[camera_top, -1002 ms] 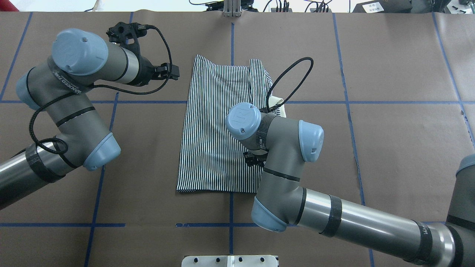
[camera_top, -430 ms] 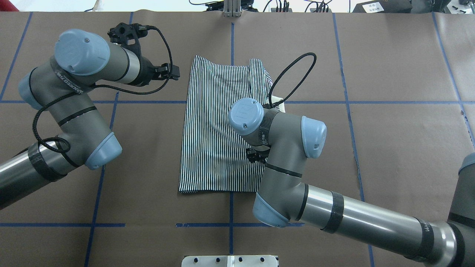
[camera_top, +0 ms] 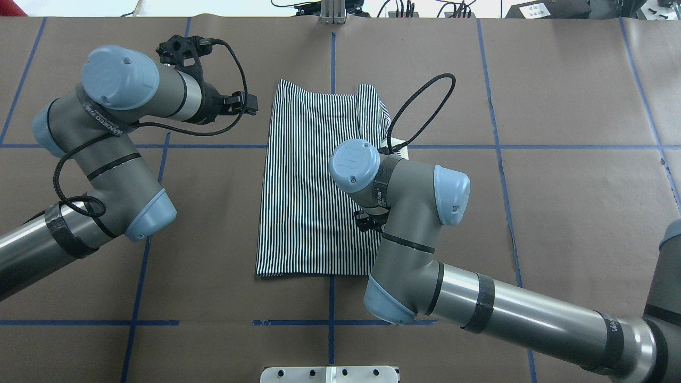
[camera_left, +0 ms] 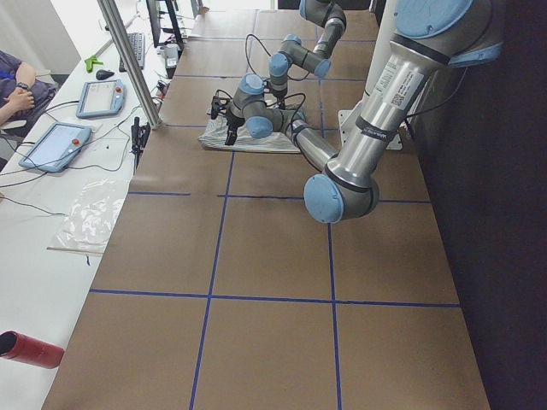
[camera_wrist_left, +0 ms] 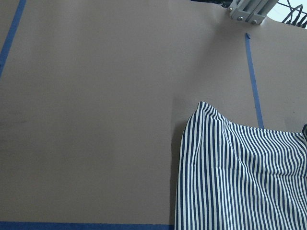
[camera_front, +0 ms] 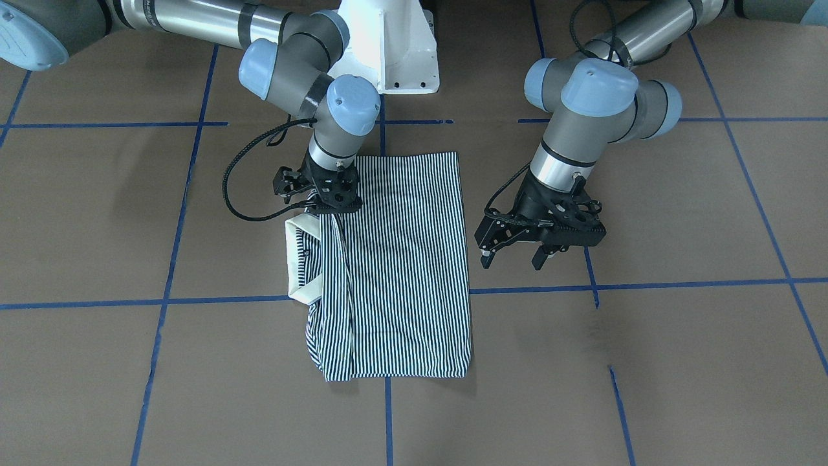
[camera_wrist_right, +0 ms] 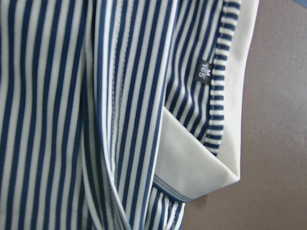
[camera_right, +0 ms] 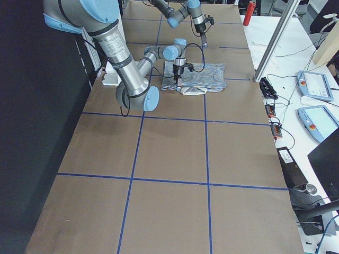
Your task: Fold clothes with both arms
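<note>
The striped polo shirt's far hem (camera_front: 411,377) is loose, so the shirt's far end (camera_front: 407,353) will get pulled toward me when I fold the near end of the shirt over.
The striped polo shirt (camera_front: 401,259) lies folded lengthwise on the brown paper, its cream collar (camera_front: 301,259) sticking out on the right arm's side. It also shows in the overhead view (camera_top: 308,181). My right gripper (camera_front: 325,202) is down on the shirt's edge just beside the collar and looks shut on a raised ridge of striped fabric; its wrist view shows the fold and collar (camera_wrist_right: 201,163) up close, with no fingers visible. My left gripper (camera_front: 511,259) is open and empty, hovering over bare paper beside the shirt's other long edge (camera_wrist_left: 240,177).
The white pedestal base (camera_front: 388,58) stands at the robot's side of the table. Blue tape lines cross the paper. An aluminium post (camera_top: 332,13) stands at the far edge. A side table with tablets (camera_left: 60,141) and an operator lies beyond it.
My right arm has shifted slightly toward its own side, and the shirt's near corner has slid a little with it. My left arm has barely moved.
</note>
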{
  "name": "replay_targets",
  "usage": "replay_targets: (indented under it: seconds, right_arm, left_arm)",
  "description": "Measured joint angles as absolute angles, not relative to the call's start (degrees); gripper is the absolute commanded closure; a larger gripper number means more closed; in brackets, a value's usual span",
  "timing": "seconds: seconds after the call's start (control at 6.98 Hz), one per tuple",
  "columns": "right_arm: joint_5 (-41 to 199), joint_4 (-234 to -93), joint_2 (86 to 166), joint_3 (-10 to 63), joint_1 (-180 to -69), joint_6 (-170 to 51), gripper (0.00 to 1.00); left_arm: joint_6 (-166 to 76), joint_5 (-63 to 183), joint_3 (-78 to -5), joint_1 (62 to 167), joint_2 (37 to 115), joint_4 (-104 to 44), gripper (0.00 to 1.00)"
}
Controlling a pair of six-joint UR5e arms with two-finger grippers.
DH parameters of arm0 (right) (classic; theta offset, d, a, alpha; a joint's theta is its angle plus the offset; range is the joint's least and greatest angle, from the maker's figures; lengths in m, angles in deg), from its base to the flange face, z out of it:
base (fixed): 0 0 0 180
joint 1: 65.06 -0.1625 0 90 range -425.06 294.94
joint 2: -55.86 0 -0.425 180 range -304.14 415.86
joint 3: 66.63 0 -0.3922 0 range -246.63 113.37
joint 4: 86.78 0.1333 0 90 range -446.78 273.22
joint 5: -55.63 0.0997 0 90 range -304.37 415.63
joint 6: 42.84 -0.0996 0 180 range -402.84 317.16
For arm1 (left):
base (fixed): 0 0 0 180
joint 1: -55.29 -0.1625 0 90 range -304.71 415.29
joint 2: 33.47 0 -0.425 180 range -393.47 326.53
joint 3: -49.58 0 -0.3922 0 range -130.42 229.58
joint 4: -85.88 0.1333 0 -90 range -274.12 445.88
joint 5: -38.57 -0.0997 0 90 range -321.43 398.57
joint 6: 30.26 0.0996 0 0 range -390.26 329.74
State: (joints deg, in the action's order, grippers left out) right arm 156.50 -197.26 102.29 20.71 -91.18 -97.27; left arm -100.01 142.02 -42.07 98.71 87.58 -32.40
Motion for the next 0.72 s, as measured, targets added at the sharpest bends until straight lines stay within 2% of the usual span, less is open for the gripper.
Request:
replay_targets:
  seconds: [0.72]
  right_arm:
    - [156.4,-197.5,105.3,22.4,-93.4,-95.3,0.0]
  left_arm:
    - [-100.0,142.0,-42.0,98.7,87.9,-32.6,0.0]
